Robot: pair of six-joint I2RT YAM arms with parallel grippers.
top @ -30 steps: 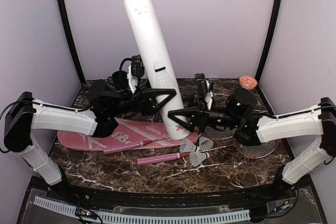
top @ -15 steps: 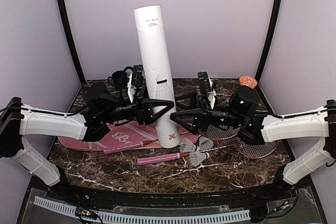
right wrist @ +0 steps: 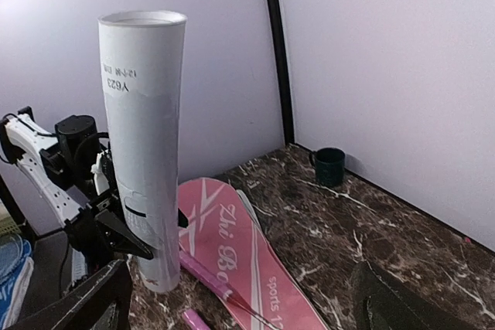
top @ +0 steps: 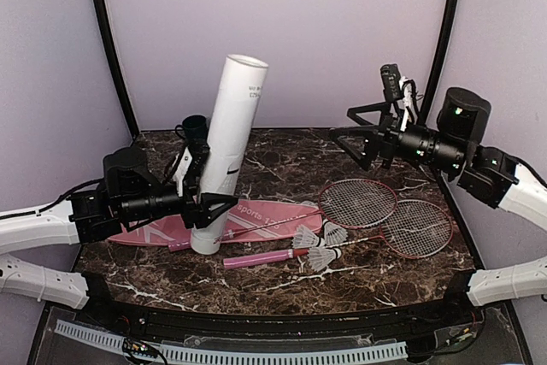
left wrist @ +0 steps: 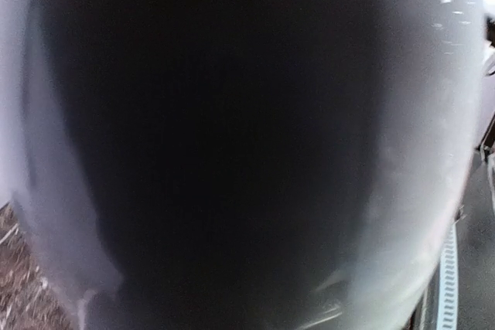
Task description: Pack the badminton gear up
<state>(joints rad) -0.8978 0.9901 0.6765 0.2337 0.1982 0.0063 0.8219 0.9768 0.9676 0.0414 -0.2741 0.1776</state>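
Next, I tip the tube toward my right gripper with my left gripper to pull the lid [top: 247,61] off, because the white tube stands nearly upright [top: 231,130] with its lid facing up.
The long white tube [top: 226,138] stands almost upright, leaning slightly right, its base at the near edge of the pink bag [top: 256,215]. My left gripper [top: 212,208] is shut on its lower part; the tube's wall [left wrist: 433,152] fills the left wrist view. My right gripper [top: 346,124] is open and empty, raised high at the right. Its wrist view shows the tube [right wrist: 143,137], the bag [right wrist: 247,256] and the left gripper [right wrist: 124,231]. Two red-framed rackets [top: 363,203] [top: 419,228] lie right of the bag. Three shuttlecocks [top: 306,237] [top: 333,232] [top: 323,258] lie by a pink handle [top: 256,258].
A dark green mug [top: 195,130] stands at the back left behind the tube, and shows in the right wrist view [right wrist: 330,166] near the wall. The purple walls close in the marble table [top: 282,156] on three sides. The orange bowl is hidden.
My right gripper has pulled away from the tube and risen up and to the right. My left arm has drawn back left, carrying the tube leftward and lower.
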